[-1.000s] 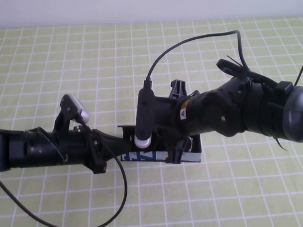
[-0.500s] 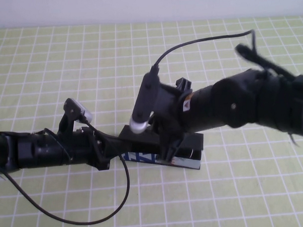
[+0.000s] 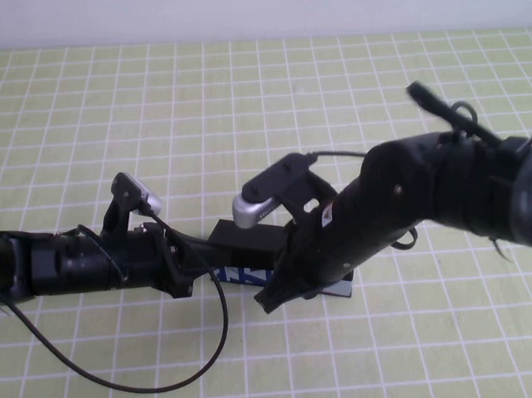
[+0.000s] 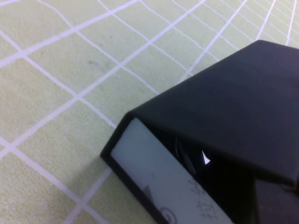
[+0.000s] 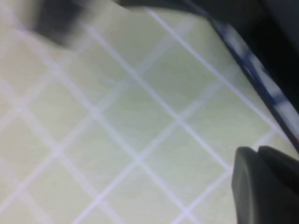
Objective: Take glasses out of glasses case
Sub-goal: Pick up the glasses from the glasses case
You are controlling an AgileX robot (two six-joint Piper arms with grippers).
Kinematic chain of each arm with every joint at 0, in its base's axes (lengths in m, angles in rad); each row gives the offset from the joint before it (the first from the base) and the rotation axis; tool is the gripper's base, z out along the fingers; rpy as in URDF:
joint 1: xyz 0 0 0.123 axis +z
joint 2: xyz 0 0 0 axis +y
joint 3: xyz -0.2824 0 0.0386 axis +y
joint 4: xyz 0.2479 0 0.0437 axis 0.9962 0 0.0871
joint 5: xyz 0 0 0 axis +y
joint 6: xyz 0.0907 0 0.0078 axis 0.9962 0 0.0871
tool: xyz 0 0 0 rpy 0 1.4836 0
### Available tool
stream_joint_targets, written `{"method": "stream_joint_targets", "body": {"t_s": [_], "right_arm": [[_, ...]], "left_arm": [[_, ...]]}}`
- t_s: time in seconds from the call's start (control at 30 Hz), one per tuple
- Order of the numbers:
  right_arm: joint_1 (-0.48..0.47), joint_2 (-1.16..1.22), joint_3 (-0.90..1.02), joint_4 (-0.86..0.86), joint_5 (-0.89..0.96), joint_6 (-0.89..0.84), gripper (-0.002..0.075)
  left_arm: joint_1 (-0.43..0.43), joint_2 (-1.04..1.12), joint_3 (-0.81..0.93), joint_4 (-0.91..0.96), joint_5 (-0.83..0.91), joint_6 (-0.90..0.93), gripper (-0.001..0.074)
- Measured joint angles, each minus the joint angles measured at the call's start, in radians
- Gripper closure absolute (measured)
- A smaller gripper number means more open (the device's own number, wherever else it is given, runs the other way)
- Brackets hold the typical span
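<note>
The lid is partly open over the case's inside, so my right gripper should swing it back from its front edge before reaching in for the glasses.
The glasses case lies mid-table, its white blue-printed front toward me. In the left wrist view its black lid stands ajar above the white side, and the inside is dark. The glasses are hidden. My left gripper is at the case's left end, right against the lid. My right gripper hangs low in front of the case, its arm crossing over the case's right half. In the right wrist view the case's printed edge lies beside that gripper, above the mat.
A green mat with a white grid covers the table. A black cable loops from the left arm over the near mat. The right arm's bulk hides the mat behind the case's right side.
My right arm has swung down and toward me, its gripper dropping from over the case to its front edge. The left arm has stayed still at the case's left end.
</note>
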Motion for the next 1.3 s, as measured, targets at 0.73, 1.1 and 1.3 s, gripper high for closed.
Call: {"method": "stream_joint_targets", "body": {"t_s": [0.73, 1.1, 1.3], "right_arm": [[-0.166, 0.192, -0.258, -0.224, -0.11, 0.301, 0.0741], [-0.197, 0.351, -0.397, -0.198, 0.058, 0.253, 0.0741], [-0.198, 0.29, -0.42, -0.137, 0.162, 0.115, 0.0742]], "left_arm": [[0.0, 0.002, 0.0, 0.0, 0.0, -0.01, 0.0739], [0.0, 0.002, -0.002, 0.0, 0.0, -0.01, 0.0739], [0.0, 0.002, -0.002, 0.0, 0.0, -0.01, 0.0739]]}}
